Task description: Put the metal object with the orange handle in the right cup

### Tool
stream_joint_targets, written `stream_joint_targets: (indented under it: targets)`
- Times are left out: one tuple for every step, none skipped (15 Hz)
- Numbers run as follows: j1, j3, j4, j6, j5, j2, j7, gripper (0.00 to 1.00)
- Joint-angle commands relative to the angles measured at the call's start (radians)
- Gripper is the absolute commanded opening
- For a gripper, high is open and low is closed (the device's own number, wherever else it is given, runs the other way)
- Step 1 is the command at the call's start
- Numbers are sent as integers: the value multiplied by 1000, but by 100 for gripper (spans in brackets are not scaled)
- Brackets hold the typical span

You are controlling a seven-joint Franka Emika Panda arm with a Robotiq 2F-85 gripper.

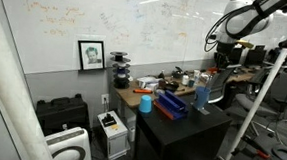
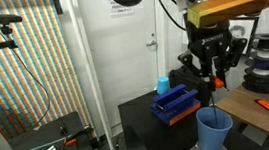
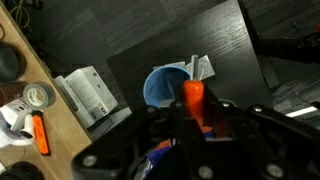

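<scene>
The object's slim metal end (image 2: 213,99) already reaches down inside the blue tumbler's opening (image 2: 214,118), so the robot's gripper should go on moving down just a little and then let go.
My gripper (image 2: 212,75) is shut on the metal object with the orange handle (image 3: 193,100). In the wrist view the orange handle stands between the fingers (image 3: 196,122). The slim metal end hangs down (image 2: 214,95) inside the right cup (image 2: 216,132), a plain blue tumbler near the dark table's corner. The cup's open mouth shows below the handle in the wrist view (image 3: 162,86). In an exterior view the gripper (image 1: 215,72) is above this cup (image 1: 203,95). The second cyan-blue cup (image 2: 162,84) stands further off, also seen in an exterior view (image 1: 145,103).
A big blue rack (image 2: 175,103) lies on the dark table (image 2: 144,114) between the two cups, also visible in an exterior view (image 1: 170,104). A wooden desk with tape rolls and an orange tool (image 3: 40,133) adjoins the table. A white box (image 3: 88,92) stands beside it.
</scene>
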Motion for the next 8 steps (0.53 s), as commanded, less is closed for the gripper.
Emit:
stream_joint_targets:
  targets:
    - [-1,-11,42,8,1,47,26,11]
    - [4,-12,38,11,22,67,18,11]
    - [7,-13,33,19,37,84,12,11]
    - [10,-12,33,19,67,111,-3,11]
    - [10,-10,34,17,88,133,-8,11]
    - [10,-7,38,8,111,156,-12,31]
    - [6,-5,45,5,123,171,-11,46]
    - [0,-5,58,-13,154,176,-16,53]
